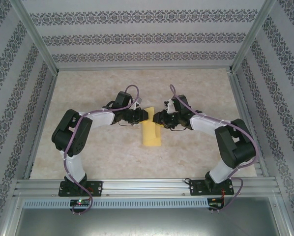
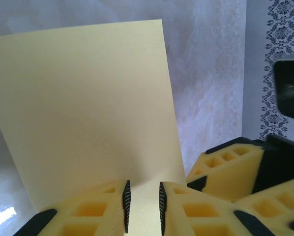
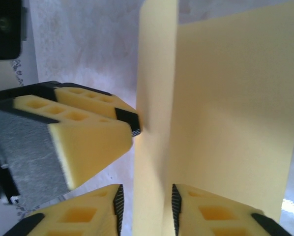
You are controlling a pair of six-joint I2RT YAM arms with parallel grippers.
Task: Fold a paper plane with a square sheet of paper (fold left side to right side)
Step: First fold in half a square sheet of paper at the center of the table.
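Note:
The paper's raised flap (image 3: pixel 157 73) is standing loose over the sheet, so the robot's right gripper should close on it and bring it over to the sheet's right side, and the left gripper should then go to the paper's fold side.
The square sheet of paper (image 1: pixel 152 134) lies mid-table as a narrow yellow folded strip, and both grippers meet at its far end. My left gripper (image 1: pixel 146 116) comes in from the left. Its jaws (image 2: pixel 143 191) stand a narrow gap apart, with the pale yellow paper (image 2: pixel 88 108) showing through the gap and stretching away beyond. My right gripper (image 1: pixel 158 118) comes in from the right. Its jaws (image 3: pixel 146 195) are also apart, straddling a raised fold of the paper (image 3: pixel 230 113). One left fingertip (image 3: pixel 134 123) touches that fold from the side.
The marbled tabletop (image 1: pixel 88 147) is ringed by an aluminium frame (image 1: pixel 137 187) and patterned walls (image 1: pixel 137 39). The two grippers sit almost fingertip to fingertip over the paper. The right gripper's fingers (image 2: pixel 230 167) crowd the left wrist view.

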